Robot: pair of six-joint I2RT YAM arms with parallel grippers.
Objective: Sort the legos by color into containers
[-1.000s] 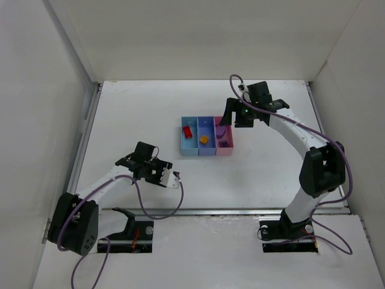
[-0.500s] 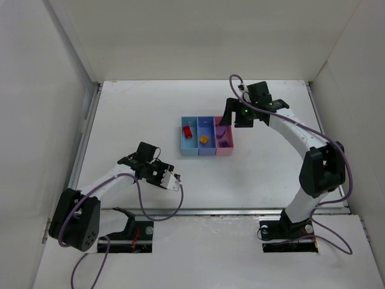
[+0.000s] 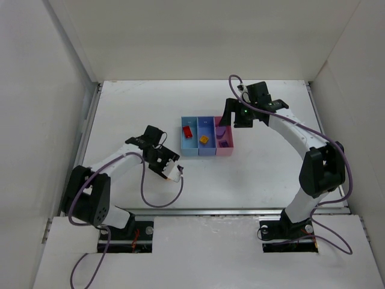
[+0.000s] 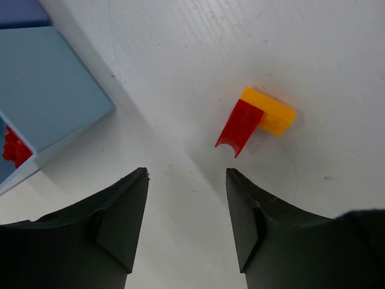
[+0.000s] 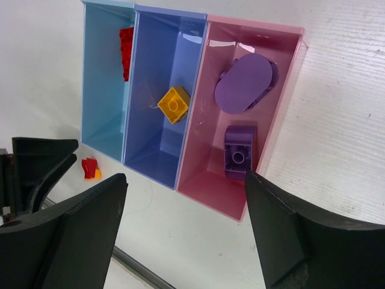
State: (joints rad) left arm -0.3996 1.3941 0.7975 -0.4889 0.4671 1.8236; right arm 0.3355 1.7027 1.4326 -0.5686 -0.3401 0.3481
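Next, I lift the pair by the red end (image 4: 239, 127) with my left gripper so my right gripper can pull them apart, because the red lego is joined to a yellow-orange one (image 4: 261, 117).
Three joined bins stand mid-table: light blue (image 3: 189, 144), periwinkle (image 3: 207, 147), pink (image 3: 224, 149). In the right wrist view the light blue bin (image 5: 99, 90) holds a red lego (image 5: 126, 45). The periwinkle bin (image 5: 150, 138) holds a yellow-orange lego (image 5: 173, 104). The pink bin (image 5: 210, 168) holds a purple brick (image 5: 239, 152) and a rounded purple piece (image 5: 245, 84). A red lego (image 4: 239, 126) joined to a yellow-orange one (image 4: 271, 111) lies on the table by the light blue bin's near corner (image 4: 48, 78). My left gripper (image 4: 186, 174) is open and empty just short of it. My right gripper (image 5: 185, 176) is open and empty above the bins.
A metal rail (image 3: 240, 211) runs along the table's near edge. White walls close in the left, back and right sides. My left gripper's fingers (image 5: 42, 159) show in the right wrist view, left of the loose red and yellow piece (image 5: 91, 168).
My left arm has swung up and to the right, bringing its gripper close to the light blue bin's near corner. The right arm has not moved.
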